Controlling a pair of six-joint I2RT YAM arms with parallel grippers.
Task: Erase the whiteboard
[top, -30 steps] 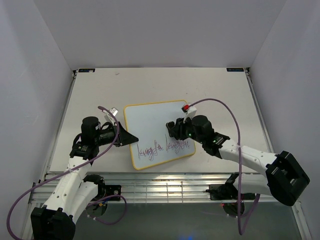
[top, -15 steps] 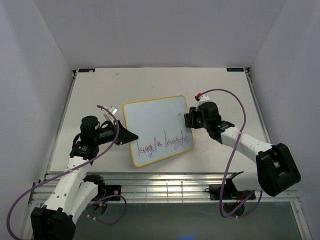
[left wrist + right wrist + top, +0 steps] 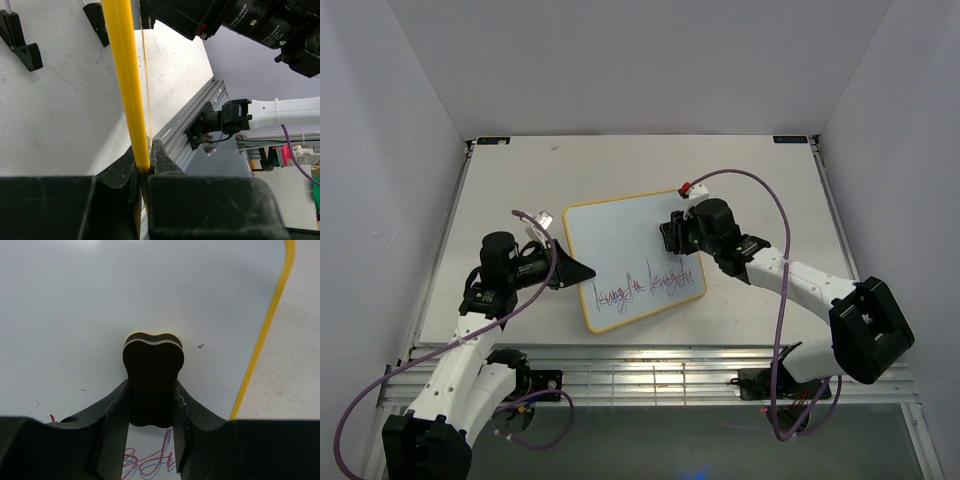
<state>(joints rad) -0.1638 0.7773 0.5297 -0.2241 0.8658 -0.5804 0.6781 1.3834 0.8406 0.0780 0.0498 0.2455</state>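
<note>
The eraser rests on the clear part of the whiteboard above the handwriting, so the robot's right gripper should wipe it back down over the handwriting toward the whiteboard's near edge.
The whiteboard, white with a thin yellow frame, lies in the middle of the table; red-purple handwriting runs along its near edge. My left gripper is shut on the board's left yellow edge. My right gripper is shut on a small black eraser block and holds it against the board's right part, above the writing. A few small red specks lie beside the eraser.
The grey table is walled at the left, back and right. A metal rail runs along its near edge. Two small black feet of the board show in the left wrist view.
My right gripper swung with the eraser from the writing out to the board's right edge, then back left onto the board's upper right part. The board shifted slightly. The left arm held still.
</note>
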